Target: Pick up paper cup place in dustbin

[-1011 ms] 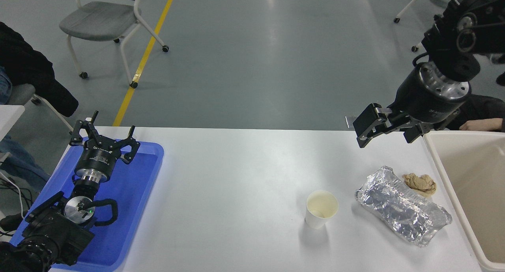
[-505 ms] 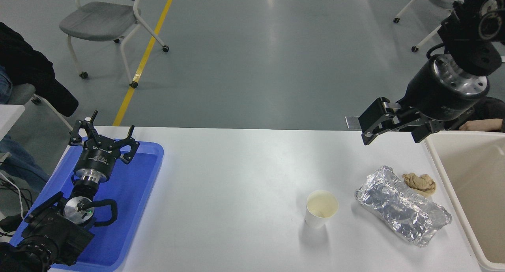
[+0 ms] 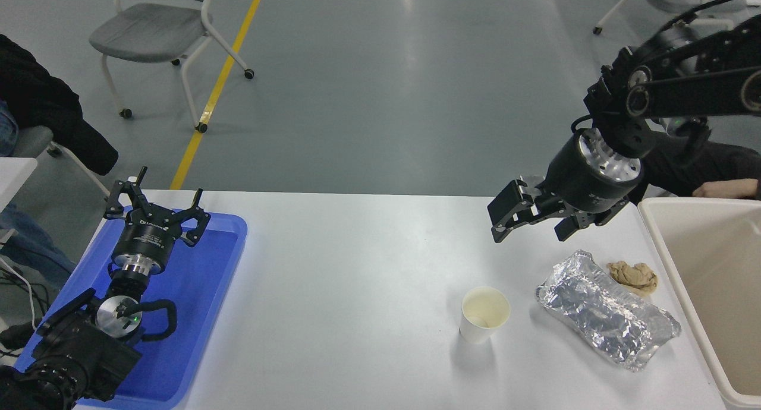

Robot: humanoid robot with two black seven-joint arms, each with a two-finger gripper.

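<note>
My gripper will find the paper cup (image 3: 481, 320) empty when it lifts the cup, because plain cream inside (image 3: 486, 308) shows below the cup's open rim.
A small white paper cup (image 3: 484, 314) stands upright on the white table, right of centre, its cream inside showing. The cream-beige dustbin (image 3: 660, 237) fills the right edge of the head view. My right gripper (image 3: 529, 232) hangs open above the table, behind and a little right of the cup, with nothing between its fingers. My left gripper (image 3: 156, 205) is parked open over the blue tray (image 3: 196, 315) at the lower left.
A silver foil packet (image 3: 606, 318) lies just right of the cup, with a small tan wad (image 3: 633, 276) behind it beside the bin. A person's hand (image 3: 728, 189) rests behind the bin. Chairs stand on the grey floor beyond the table.
My right gripper has swung left and lower, from near the bin's far corner toward the space behind the cup. The cup, the packet and the left arm have stayed put.
</note>
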